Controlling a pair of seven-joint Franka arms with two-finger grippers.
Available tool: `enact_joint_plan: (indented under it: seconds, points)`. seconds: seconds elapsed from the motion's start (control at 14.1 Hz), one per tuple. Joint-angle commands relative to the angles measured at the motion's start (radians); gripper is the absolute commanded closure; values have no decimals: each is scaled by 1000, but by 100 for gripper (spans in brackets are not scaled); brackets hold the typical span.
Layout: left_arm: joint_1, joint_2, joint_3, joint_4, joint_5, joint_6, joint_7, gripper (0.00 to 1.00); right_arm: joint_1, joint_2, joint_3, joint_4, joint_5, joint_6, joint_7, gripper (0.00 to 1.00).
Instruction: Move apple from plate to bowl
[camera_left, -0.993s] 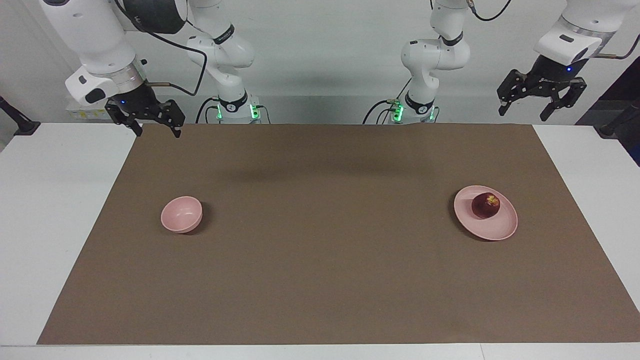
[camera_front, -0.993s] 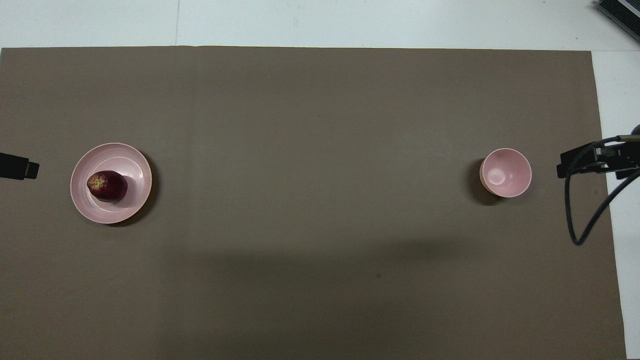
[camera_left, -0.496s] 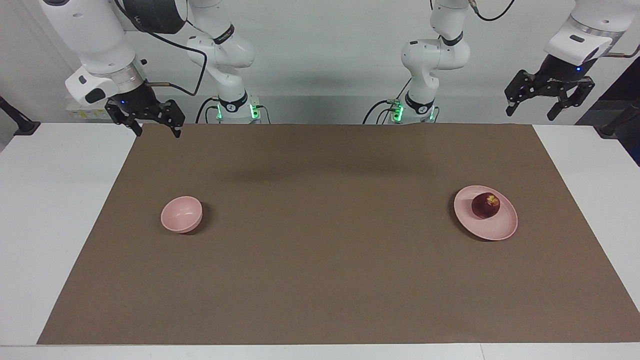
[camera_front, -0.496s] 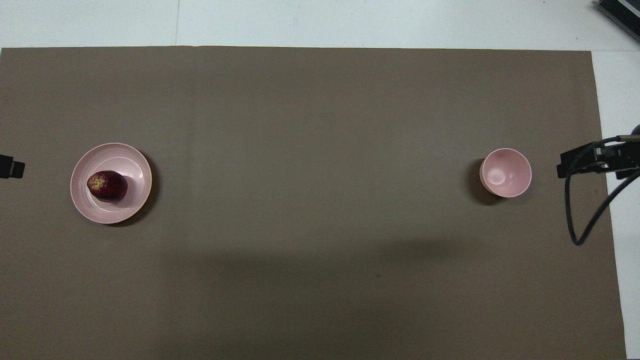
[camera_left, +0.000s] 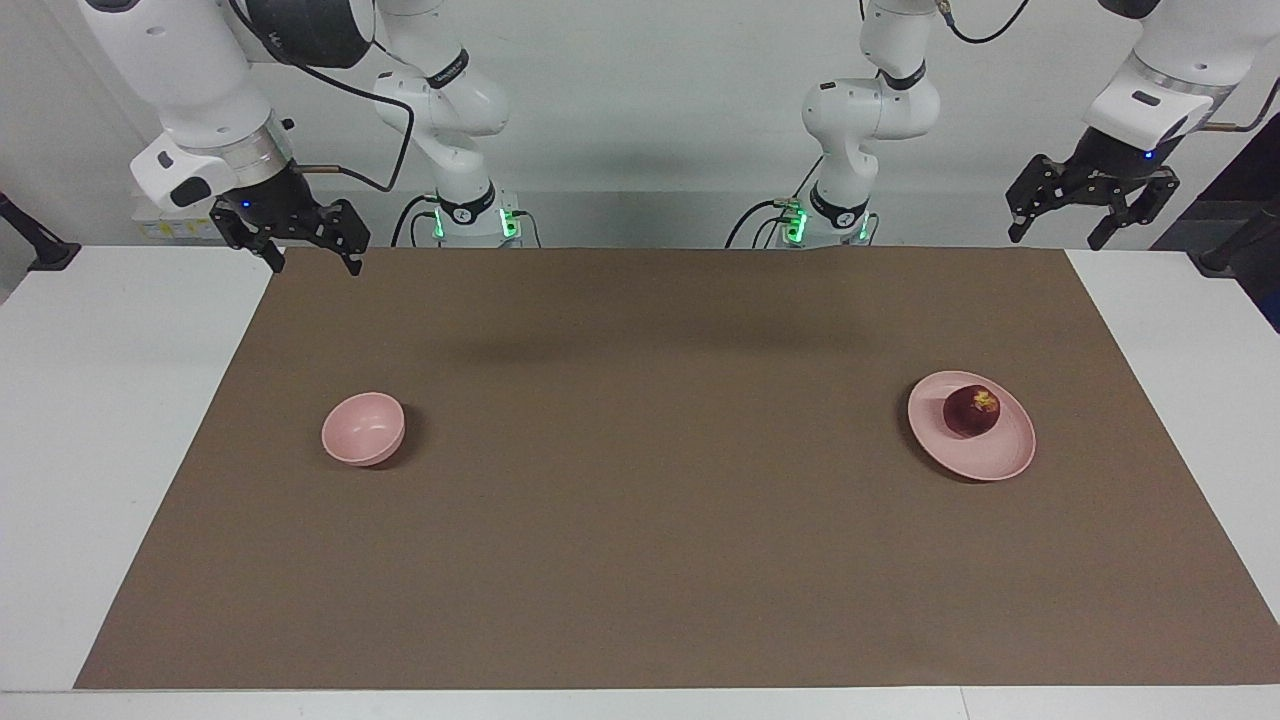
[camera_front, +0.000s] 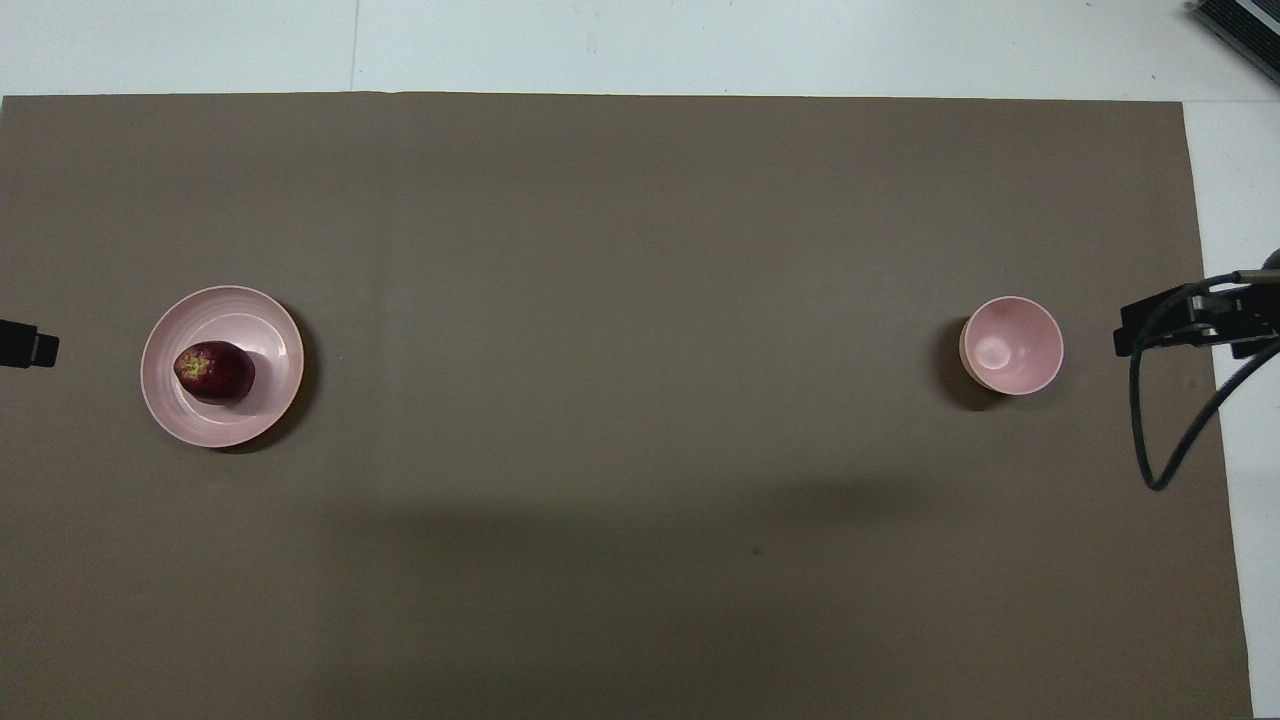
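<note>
I should keep moving my left gripper toward the apple with open fingers until they straddle it, because the apple's sides (camera_left: 972, 412) stand free above the plate.
The dark red apple (camera_left: 971, 411) (camera_front: 214, 371) lies on the pale pink plate (camera_left: 985, 461) (camera_front: 262, 320) toward the left arm's end of the brown mat. The small, deep pink bowl (camera_left: 363, 429) (camera_front: 1011, 345) stands empty toward the right arm's end. My left gripper (camera_left: 1054, 240) hangs open and empty, high over the left arm's end of the mat and well apart from the plate. My right gripper (camera_left: 316, 268) is open and empty, raised over the mat's edge at the right arm's end, and waits.
The brown mat (camera_left: 640, 560) covers most of the white table (camera_left: 110, 420). A black cable (camera_front: 1170, 440) loops down from the right arm over the mat's edge near the bowl. The arm bases (camera_left: 470, 215) stand at the table's edge.
My left gripper has shifted slightly toward its own end of the table and stayed open. The right arm, apple, plate and bowl have not moved.
</note>
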Motion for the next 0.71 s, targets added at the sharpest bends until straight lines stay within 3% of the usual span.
enact_joint_plan:
  seconds: [0.0,0.43,0.64]
  points:
    - [18,-52,-7,-123,18,97,-6,0,-14,-69,-2,-96,9,4,-8,0]
    - [27,-51,-8,-376,18,384,-5,0,-7,-109,-2,-183,9,62,24,0]
    - [70,-31,-8,-447,18,488,3,0,-4,-109,0,-251,12,65,26,0]
